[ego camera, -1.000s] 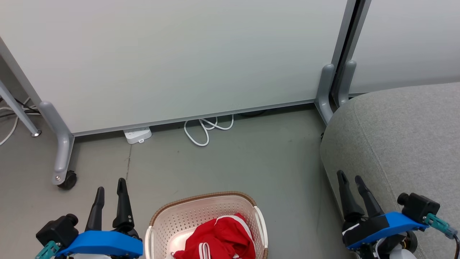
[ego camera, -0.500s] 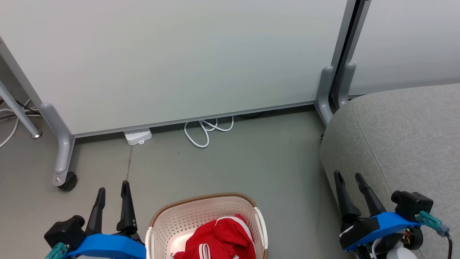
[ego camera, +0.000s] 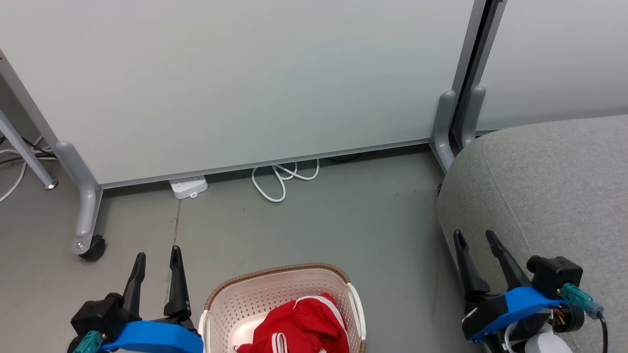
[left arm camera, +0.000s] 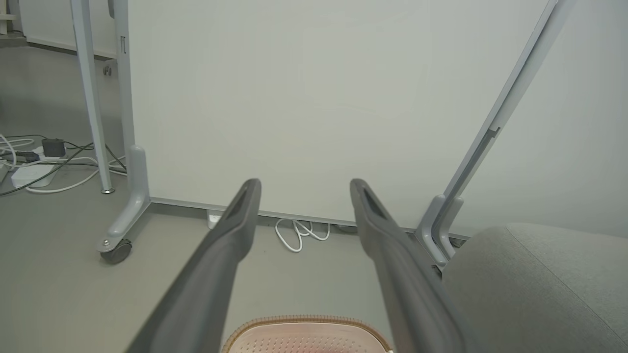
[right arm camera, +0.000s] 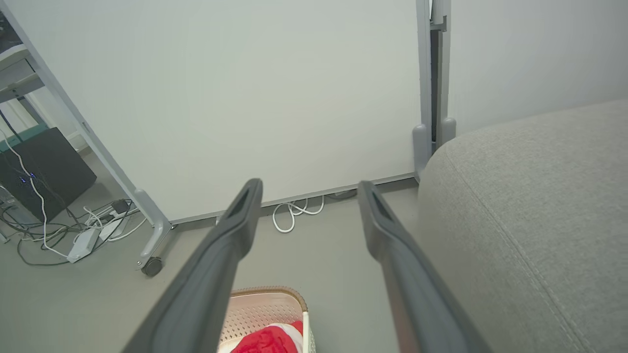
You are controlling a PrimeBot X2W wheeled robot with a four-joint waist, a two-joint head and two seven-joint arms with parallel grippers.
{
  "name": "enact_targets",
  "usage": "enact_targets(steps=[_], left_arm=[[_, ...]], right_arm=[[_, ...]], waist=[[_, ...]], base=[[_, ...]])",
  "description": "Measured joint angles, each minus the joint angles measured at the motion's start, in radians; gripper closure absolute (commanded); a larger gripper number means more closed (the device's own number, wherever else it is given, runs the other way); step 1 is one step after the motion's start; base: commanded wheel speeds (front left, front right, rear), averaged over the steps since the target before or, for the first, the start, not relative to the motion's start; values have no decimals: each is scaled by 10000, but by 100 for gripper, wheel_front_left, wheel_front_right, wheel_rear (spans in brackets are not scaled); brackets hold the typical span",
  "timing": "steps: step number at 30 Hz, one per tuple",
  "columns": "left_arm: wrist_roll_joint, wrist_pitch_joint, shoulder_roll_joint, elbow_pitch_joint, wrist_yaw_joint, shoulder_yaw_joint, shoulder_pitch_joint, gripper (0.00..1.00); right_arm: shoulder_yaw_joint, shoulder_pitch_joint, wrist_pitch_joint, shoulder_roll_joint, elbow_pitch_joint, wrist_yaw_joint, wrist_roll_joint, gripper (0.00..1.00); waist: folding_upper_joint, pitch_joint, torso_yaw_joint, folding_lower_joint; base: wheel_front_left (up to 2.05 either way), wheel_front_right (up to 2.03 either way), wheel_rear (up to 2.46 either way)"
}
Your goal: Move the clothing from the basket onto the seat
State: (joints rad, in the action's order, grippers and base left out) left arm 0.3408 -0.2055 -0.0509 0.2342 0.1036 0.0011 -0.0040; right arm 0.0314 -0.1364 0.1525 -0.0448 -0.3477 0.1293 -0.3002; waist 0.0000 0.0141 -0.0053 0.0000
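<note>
Another piece of red clothing should stay in the basket when I lift the striped one, because the clothing's striped edge lies apart from the plain white piece of cloth.
The cream basket with a brown rim stands on the floor at the bottom centre of the head view, cut off by the frame edge. Red clothing with white trim lies bunched inside it; a corner of the clothing shows in the right wrist view, in the basket. The grey seat fills the right side. My left gripper is open, left of the basket. My right gripper is open over the seat's left edge. The left wrist view shows my left gripper, the basket rim and the seat. Both hold nothing.
A white partition panel on grey wheeled feet stands behind. A white power strip and looped white cable lie at its base. More cables and a dark box sit to the far left.
Both grippers have barely moved in the head view; the left one shifted slightly right toward the basket. Both stay open. The basket and clothing have not moved.
</note>
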Motion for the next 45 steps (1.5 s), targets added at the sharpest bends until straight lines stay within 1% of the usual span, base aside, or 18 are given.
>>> enact_targets(steps=[6, 13, 29, 45], left_arm=[[-349, -127, 4, 42, 17, -4, 23, 0], [-439, -268, 10, 178, 59, 52, 36, 0], [-1218, -564, 8, 203, 84, -102, 69, 0], [-1204, -564, 8, 194, -21, -180, 100, 0]], right_arm=[[-2, -4, 44, -4, -2, 0, 531, 0], [2, -11, 157, -10, 19, 2, 1185, 0], [67, -37, 336, -19, 35, 12, 2274, 0], [71, -36, 326, -23, 35, 12, 2284, 0]], waist=[[0, 32, -7, 0], [0, 32, -16, 0], [0, 28, -36, -1], [0, 52, 11, 0]], base=[[0, 0, 0], [0, 0, 0], [0, 0, 0], [0, 0, 0]])
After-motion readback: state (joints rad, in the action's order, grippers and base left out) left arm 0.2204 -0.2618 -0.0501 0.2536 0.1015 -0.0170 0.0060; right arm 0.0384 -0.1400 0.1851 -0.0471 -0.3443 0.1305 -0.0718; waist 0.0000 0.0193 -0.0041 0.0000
